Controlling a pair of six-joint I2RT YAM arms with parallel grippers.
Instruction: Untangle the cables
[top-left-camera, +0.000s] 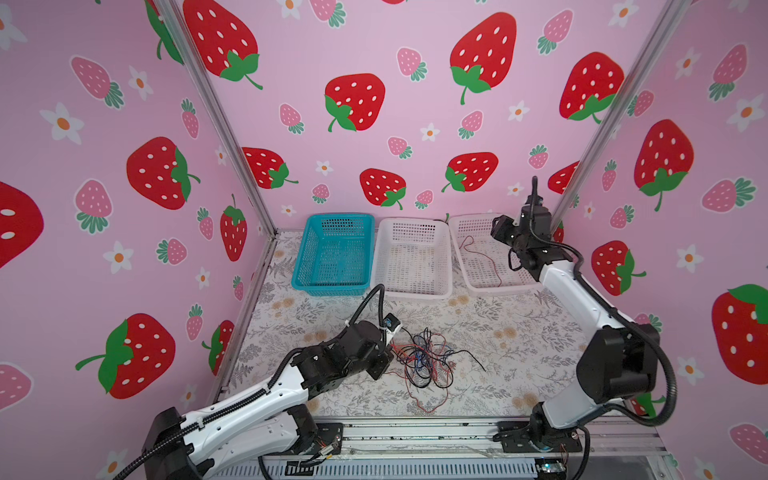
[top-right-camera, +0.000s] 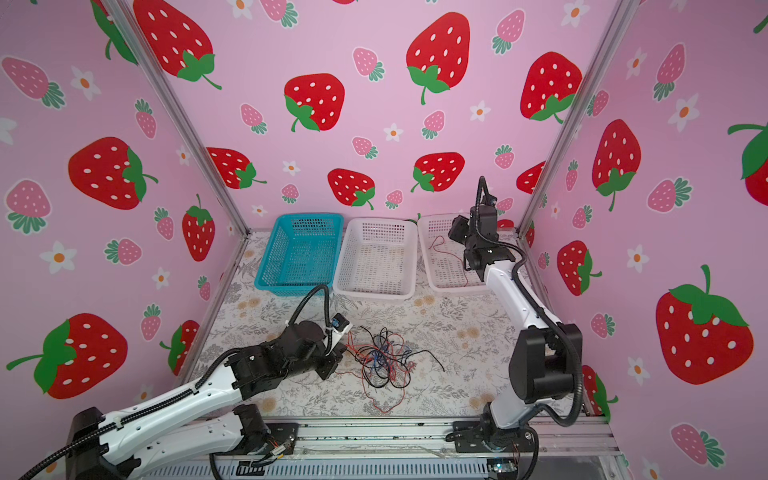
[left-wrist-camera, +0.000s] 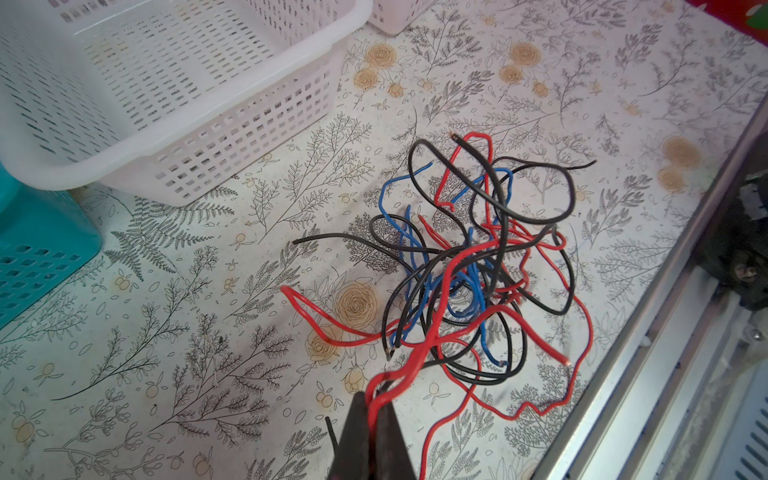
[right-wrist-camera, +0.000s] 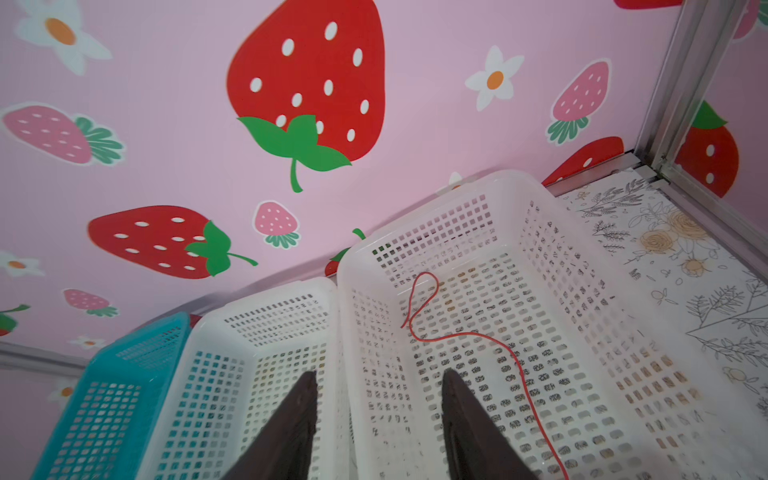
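I can see my left gripper holding one red cable (left-wrist-camera: 422, 350), and the red loop (left-wrist-camera: 478, 136) opposite sticks out of the tangle, so I should keep moving my right gripper there and close it.
The cables (top-left-camera: 424, 357) (top-right-camera: 384, 357) lie in a red, black and blue tangle on the floral table, in front of the baskets. My left gripper (top-left-camera: 388, 353) (left-wrist-camera: 376, 399) sits at the tangle's left edge. It is shut on a red cable (left-wrist-camera: 419, 357) that runs from the jaws into the heap (left-wrist-camera: 469, 266). One loose red cable (top-left-camera: 494, 266) (right-wrist-camera: 457, 336) lies alone in the right white basket (top-left-camera: 494, 289) (right-wrist-camera: 490, 183). My right gripper (top-left-camera: 498, 228) (right-wrist-camera: 378, 374) hangs open above that basket's left wall, with nothing between its fingers.
A teal basket (top-left-camera: 328, 287) and a middle white basket (top-left-camera: 415, 294) stand side by side along the back wall, left of the right white basket. An aluminium rail (top-left-camera: 415, 432) runs along the table's front edge. Strawberry-print walls close in three sides.
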